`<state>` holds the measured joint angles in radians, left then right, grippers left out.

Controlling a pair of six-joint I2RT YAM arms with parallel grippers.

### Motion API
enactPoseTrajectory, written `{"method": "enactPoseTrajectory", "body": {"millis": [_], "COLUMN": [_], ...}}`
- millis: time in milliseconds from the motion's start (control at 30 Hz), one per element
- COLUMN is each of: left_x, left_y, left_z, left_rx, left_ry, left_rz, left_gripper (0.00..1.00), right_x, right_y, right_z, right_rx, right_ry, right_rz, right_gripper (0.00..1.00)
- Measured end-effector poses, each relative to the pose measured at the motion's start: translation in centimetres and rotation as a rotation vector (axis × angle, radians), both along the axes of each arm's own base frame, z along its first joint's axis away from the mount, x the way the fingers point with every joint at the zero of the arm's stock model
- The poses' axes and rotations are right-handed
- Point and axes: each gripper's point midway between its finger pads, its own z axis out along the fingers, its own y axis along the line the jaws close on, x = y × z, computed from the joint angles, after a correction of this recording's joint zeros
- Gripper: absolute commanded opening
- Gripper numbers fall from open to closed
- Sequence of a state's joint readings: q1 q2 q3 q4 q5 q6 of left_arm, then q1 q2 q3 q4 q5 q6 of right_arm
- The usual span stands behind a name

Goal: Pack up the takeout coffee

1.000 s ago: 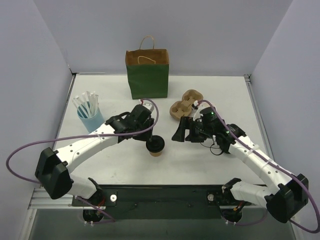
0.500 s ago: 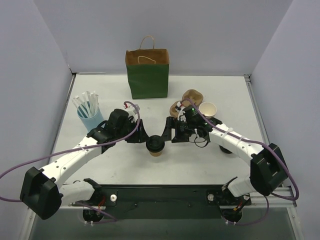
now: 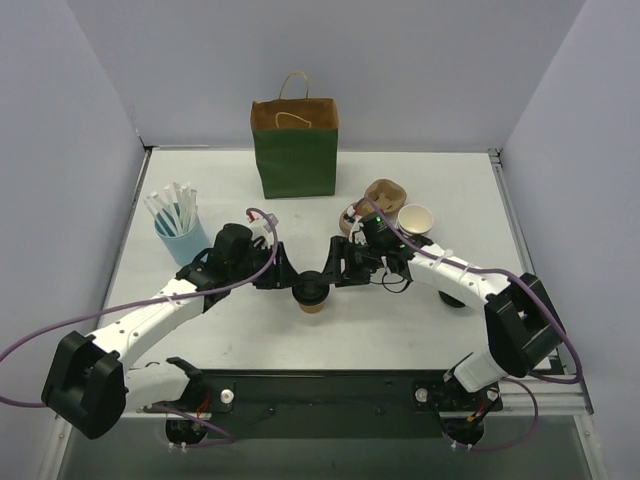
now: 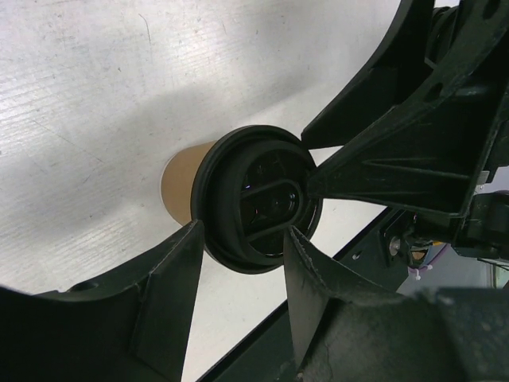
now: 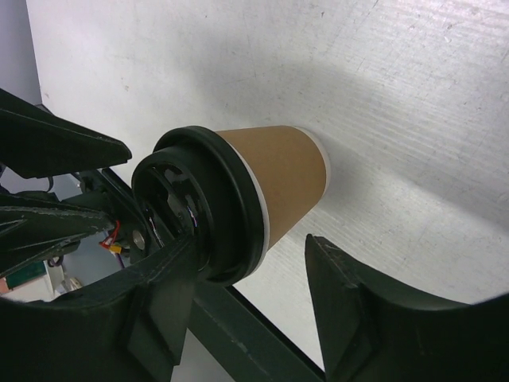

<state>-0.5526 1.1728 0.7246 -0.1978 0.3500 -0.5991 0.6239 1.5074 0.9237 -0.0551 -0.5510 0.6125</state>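
Note:
Next, my right gripper pinches the lid's edge (image 5: 248, 229) down while my left gripper steadies its other side, as the cup's white rim (image 5: 263, 204) shows below the black lid.
The takeout coffee (image 3: 312, 293), a brown kraft cup with a black lid, stands upright at the table's middle. My left gripper (image 3: 288, 276) is just left of it and my right gripper (image 3: 332, 274) just right of it, both low and open. In the left wrist view the lid (image 4: 258, 199) sits just beyond my open fingertips (image 4: 242, 235), and the right gripper (image 4: 398, 119) faces it from the other side. In the right wrist view the cup (image 5: 274, 175) lies between my open jaws (image 5: 250, 245); the left finger (image 5: 151, 294) is at the lid's rim.
A green paper bag (image 3: 295, 150) stands open at the back. A pulp cup carrier (image 3: 378, 200) and an unlidded cup (image 3: 415, 218) sit behind the right arm. A blue cup of straws (image 3: 178, 238) stands at the left.
The left gripper came off the cup's top and drew back to its left. The right gripper moved left from near the carrier up to the cup, uncovering the unlidded cup.

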Motion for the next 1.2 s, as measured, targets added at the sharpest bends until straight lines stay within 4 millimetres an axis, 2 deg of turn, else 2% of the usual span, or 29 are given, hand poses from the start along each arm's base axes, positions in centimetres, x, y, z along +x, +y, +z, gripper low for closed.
{"method": "enactPoseTrajectory", "body": {"millis": [233,400,700,1100,1200], "left_x": [-0.1,-0.2,-0.1,0.0,0.0], "left_y": [0.1,0.2,0.1,0.3,0.3], "left_z": [-1.5,-2.5,-2.6,-2.8,-3.0], "left_rx": [0.016,0.024,0.009,0.013,0.005], "left_ry": [0.024,0.036,0.022,0.026,0.027], "left_rz": [0.001,0.001,0.006,0.018,0.026], "left_gripper": [0.54,0.54,0.54,0.52,0.5], "right_x": [0.2,0.2,0.0,-0.1,-0.1], "right_y": [0.3,0.7,1.3,2.1,2.1], "right_z": [-0.2,-0.3,-0.3,-0.3,-0.2], "right_rx": [0.018,0.047,0.101,0.119,0.11], "right_ry": [-0.019,-0.033,-0.056,-0.06,-0.058], "right_rz": [0.014,0.028,0.058,0.144,0.152], "right_gripper": [0.43,0.41,0.38,0.36,0.42]}}
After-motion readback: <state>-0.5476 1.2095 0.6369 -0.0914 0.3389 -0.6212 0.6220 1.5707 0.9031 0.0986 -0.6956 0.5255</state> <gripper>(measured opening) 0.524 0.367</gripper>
